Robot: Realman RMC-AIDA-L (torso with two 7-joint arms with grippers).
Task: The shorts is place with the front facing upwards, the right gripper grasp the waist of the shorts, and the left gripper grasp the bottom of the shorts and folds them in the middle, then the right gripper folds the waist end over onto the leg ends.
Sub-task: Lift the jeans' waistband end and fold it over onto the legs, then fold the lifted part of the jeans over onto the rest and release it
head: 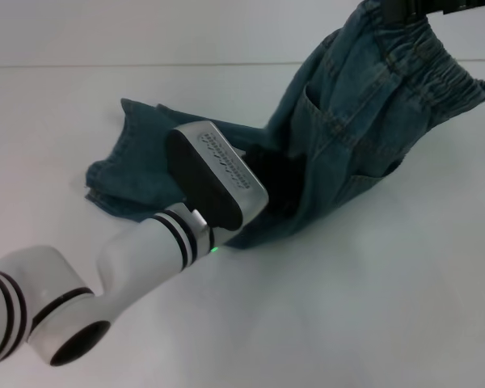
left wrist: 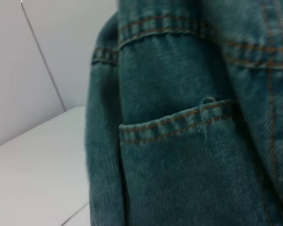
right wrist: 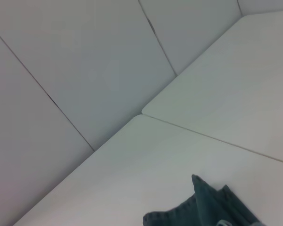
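Observation:
My left gripper is in the fold below the shorts' waist, so it should move back out past the leg ends [head: 121, 171] before my right gripper folds the waist over.
The blue-green denim shorts [head: 347, 121] hang slanted from the upper right down onto the white table [head: 364, 315]. My right gripper [head: 400, 11], black at the top edge, is shut on the gathered waist [head: 440, 77] and holds it in the air. The leg ends [head: 113, 184] lie crumpled on the table at the left. My left gripper [head: 268, 179] is pushed into the fold in the middle of the cloth, mostly hidden behind its silver wrist housing [head: 222, 174]. The left wrist view is filled by a stitched pocket [left wrist: 179, 160]. A corner of denim [right wrist: 210, 207] shows in the right wrist view.
The white left arm [head: 81, 299] reaches in from the lower left across the table. Pale wall panels [right wrist: 85, 70] stand behind the table's far edge.

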